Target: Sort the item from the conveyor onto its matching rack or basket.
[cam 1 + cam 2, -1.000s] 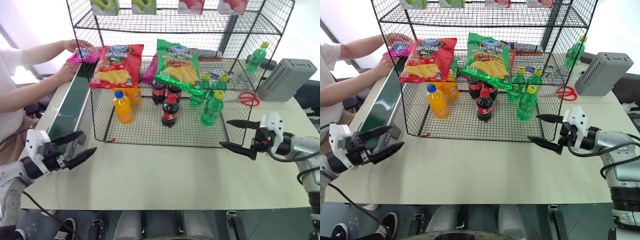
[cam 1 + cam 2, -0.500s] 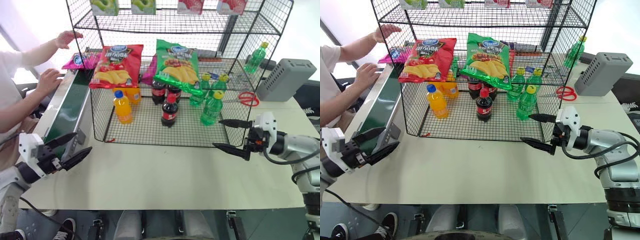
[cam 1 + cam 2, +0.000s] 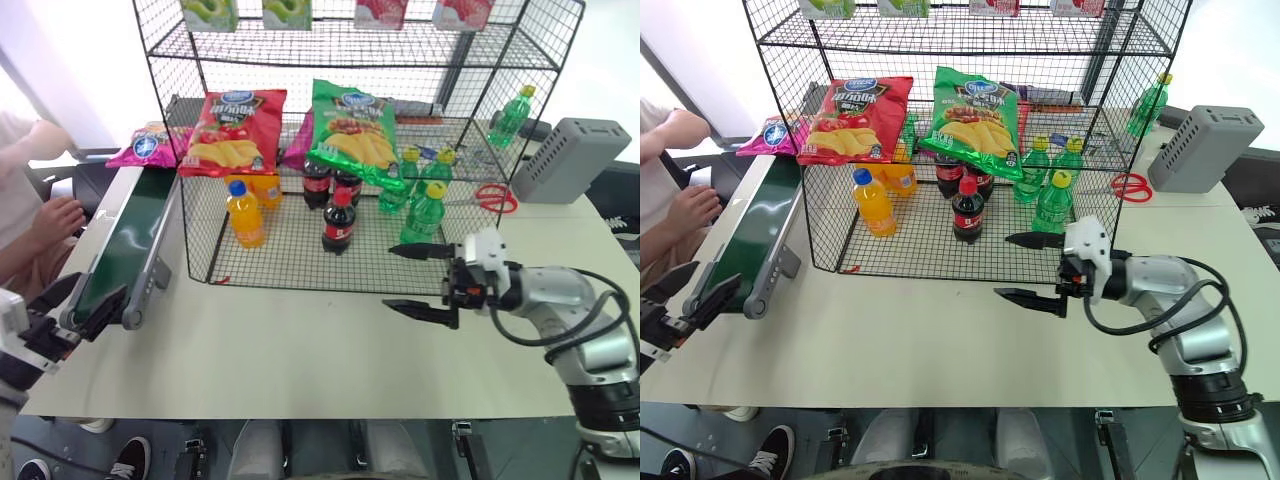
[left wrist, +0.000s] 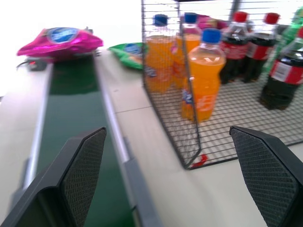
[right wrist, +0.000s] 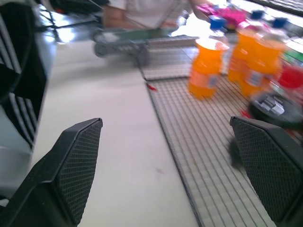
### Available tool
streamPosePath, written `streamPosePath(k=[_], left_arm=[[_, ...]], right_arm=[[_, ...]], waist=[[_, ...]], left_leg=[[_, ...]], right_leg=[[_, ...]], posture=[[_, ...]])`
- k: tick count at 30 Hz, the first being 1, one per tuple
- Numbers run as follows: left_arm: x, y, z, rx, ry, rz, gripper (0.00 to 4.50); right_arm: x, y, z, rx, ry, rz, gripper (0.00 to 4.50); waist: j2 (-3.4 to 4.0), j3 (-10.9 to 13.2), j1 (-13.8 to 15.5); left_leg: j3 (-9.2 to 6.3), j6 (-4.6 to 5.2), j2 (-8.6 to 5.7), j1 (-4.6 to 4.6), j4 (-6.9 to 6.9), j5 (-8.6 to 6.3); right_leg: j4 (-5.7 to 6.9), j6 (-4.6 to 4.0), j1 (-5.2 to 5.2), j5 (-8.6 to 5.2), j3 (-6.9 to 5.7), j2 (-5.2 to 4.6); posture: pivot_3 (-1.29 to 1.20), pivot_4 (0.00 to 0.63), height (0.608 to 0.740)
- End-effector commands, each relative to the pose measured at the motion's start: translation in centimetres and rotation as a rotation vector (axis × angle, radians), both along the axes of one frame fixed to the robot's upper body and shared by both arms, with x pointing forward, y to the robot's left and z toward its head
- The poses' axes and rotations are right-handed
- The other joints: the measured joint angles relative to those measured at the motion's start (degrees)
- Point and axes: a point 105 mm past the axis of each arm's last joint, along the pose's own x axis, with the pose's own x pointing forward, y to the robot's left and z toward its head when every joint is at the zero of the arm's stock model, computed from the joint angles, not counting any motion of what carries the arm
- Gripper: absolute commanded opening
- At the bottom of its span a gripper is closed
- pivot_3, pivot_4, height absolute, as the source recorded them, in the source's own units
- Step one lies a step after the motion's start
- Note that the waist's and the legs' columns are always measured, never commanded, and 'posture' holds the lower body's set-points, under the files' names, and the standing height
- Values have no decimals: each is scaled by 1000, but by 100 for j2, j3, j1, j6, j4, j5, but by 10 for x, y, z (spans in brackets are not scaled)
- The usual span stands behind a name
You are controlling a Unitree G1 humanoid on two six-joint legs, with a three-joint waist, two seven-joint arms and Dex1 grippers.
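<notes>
The magenta-pink crisp bag (image 3: 151, 147) has a plump, rounded middle (image 4: 61, 41). So the bag will wrinkle where it is gripped but stick out puffed up when I carry it.
The item, a glossy magenta-pink crisp bag (image 3: 145, 146) with a blue oval logo, lies on the far end of the conveyor (image 3: 128, 238), a dark-green belt with pale rails. The black wire-mesh rack (image 3: 330, 52) stands to its right on the table. My left gripper (image 3: 85, 300) hovers open at the conveyor's near roller end, pointing along the belt, far from the bag (image 4: 59, 40). My right gripper (image 3: 390, 278) is open and holds nothing in front of the rack's lower tier, pointing left.
In the rack are a red crisp bag (image 3: 232, 130), a green crisp bag (image 3: 352, 130), orange bottles (image 3: 246, 215), cola bottles (image 3: 338, 222) and green bottles (image 3: 425, 215). A person's hand (image 3: 55, 215) rests left of the belt. Red scissors (image 3: 495, 197) and a grey box (image 3: 570, 158) lie right.
The person's hands let go of the pink bag and drew back to the left. My left gripper swung out left to the belt's near end. My right gripper moved left along the rack's front.
</notes>
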Motion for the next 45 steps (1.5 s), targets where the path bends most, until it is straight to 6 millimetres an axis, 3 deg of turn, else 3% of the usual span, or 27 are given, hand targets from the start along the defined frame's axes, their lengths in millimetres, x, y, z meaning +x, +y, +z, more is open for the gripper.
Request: streamPosePath(k=[1, 5, 9, 14, 16, 17, 19, 28, 32, 38, 45], left_arm=[[-18, 17, 18, 91, -80, 137, 4438], [-43, 24, -3, 40, -52, 251, 4438], [-49, 14, -16, -88, -22, 230, 4438], [-49, 18, -18, -131, -18, 261, 4438], [-54, 26, -23, 17, 19, 294, 4438], [-56, 29, -23, 194, 31, 304, 4438], [-57, 37, -23, 390, 59, 317, 4438], [-45, 28, -16, 1207, 16, 46, 4438], [-38, 34, -20, 1320, -9, 44, 4438], [-31, 37, -19, 1410, -61, 54, 4438], [-26, 37, -24, 1384, -72, 56, 4438]], right_arm=[[-8, 19, 12, 28, -51, 64, 4500], [-7, 30, 1, 42, -30, 80, 4500], [-2, 35, 0, -2, -86, 106, 4500], [-1, 36, 2, 5, -79, 121, 4500], [-1, 35, 1, 4, -78, 123, 4500], [-1, 36, 1, 7, -76, 123, 4500], [-2, 37, 0, 16, -66, 122, 4500], [-6, 48, -3, 69, 0, 146, 4500], [-16, 50, -11, 64, 98, 205, 4500], [-13, 49, -20, -4, 10, 157, 4500], [-13, 48, -20, 1, 3, 141, 4500]], waist=[[-5, -2, 1], [-13, -7, -2], [-27, -7, 7], [-31, -8, -1], [-31, -8, -5], [-30, -8, -17], [-33, -9, -32], [-35, -10, -21], [-33, -10, -38], [-36, -11, -146], [-36, -11, -184]], left_leg=[[0, 0, 0, 0, 3, 0], [2, -1, -1, 0, 5, -1], [-2, -1, -1, 0, 8, -1], [-4, -2, -1, -1, 12, -2], [-3, -3, -1, -3, 12, -2], [-3, -3, -1, -5, 11, -2], [1, -3, -1, -5, 3, -2], [31, -6, -21, -3, -61, -3], [57, -5, -23, -6, -67, -2], [98, 5, -22, -5, -70, -8], [117, 6, -19, 1, -70, -9]], right_leg=[[2, -2, 1, -1, 0, -2], [-2, -21, 3, -11, 2, -12], [-1, -28, 3, -10, 1, -16], [-2, -36, 3, -6, 0, -21], [-4, -37, 2, -6, 1, -23], [-7, -37, 0, -6, 1, -23], [-10, -37, -6, -6, 2, -23], [-32, -43, -36, -5, -5, -76], [-33, -42, -34, -4, -11, -94], [-36, -38, -45, -2, -41, -128], [-30, -36, -48, -1, -50, -136]], posture=[[0, 150, 740], [0, 150, 740], [0, 150, 740], [0, 150, 740], [0, 150, 740], [0, 150, 740], [0, 150, 740], [0, 150, 740], [0, 150, 740], [0, 150, 740], [0, 150, 740]])
